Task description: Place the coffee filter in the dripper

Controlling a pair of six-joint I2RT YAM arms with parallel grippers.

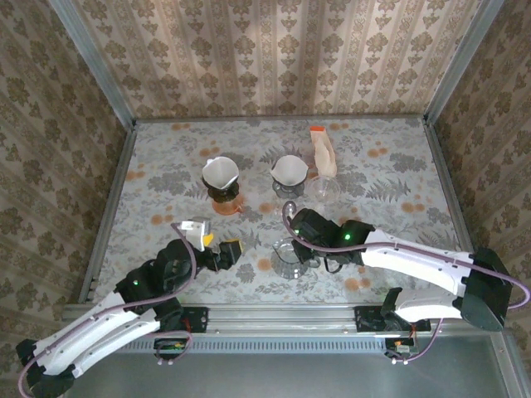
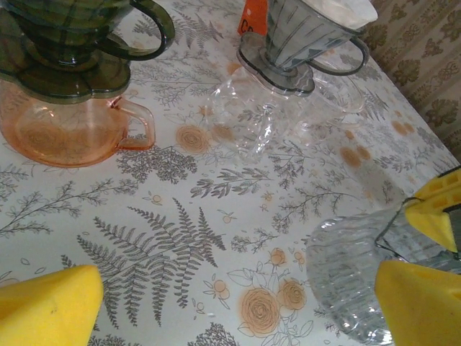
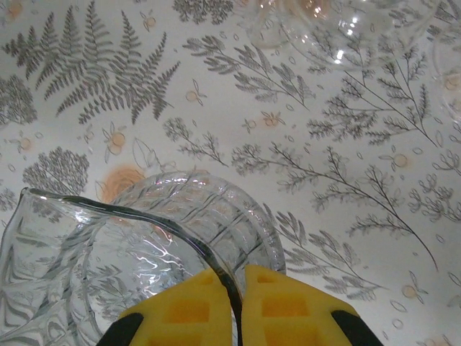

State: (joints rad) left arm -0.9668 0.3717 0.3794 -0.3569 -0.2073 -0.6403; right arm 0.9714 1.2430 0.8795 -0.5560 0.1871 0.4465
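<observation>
The clear ribbed glass pitcher [image 1: 287,264] stands upright above open tablecloth, so the robot's right gripper should go on steadying the pitcher's rim [image 3: 153,218] until the pitcher's base rests flat, and then let go.
A clear ribbed glass pitcher [image 1: 290,253] [image 3: 144,245] [image 2: 356,277] stands on the table near the front, with nothing inside it. My right gripper [image 1: 300,240] [image 3: 238,306] is shut on its rim, one yellow pad inside and one outside. My left gripper [image 1: 217,246] [image 2: 230,310] hovers open to the left of the pitcher, with bare tablecloth between its fingers. A white coffee filter [image 1: 289,168] [image 2: 338,9] sits in a grey dripper at the back. Another filter [image 1: 220,172] sits in a dark dripper on an orange server [image 2: 65,130].
An orange-topped pack of filters [image 1: 322,151] lies flat at the back beside a clear glass vessel [image 1: 323,189] [image 2: 252,122] [image 3: 346,29]. The table's metal rails run along its left and right edges. Patterned walls close in the three far sides.
</observation>
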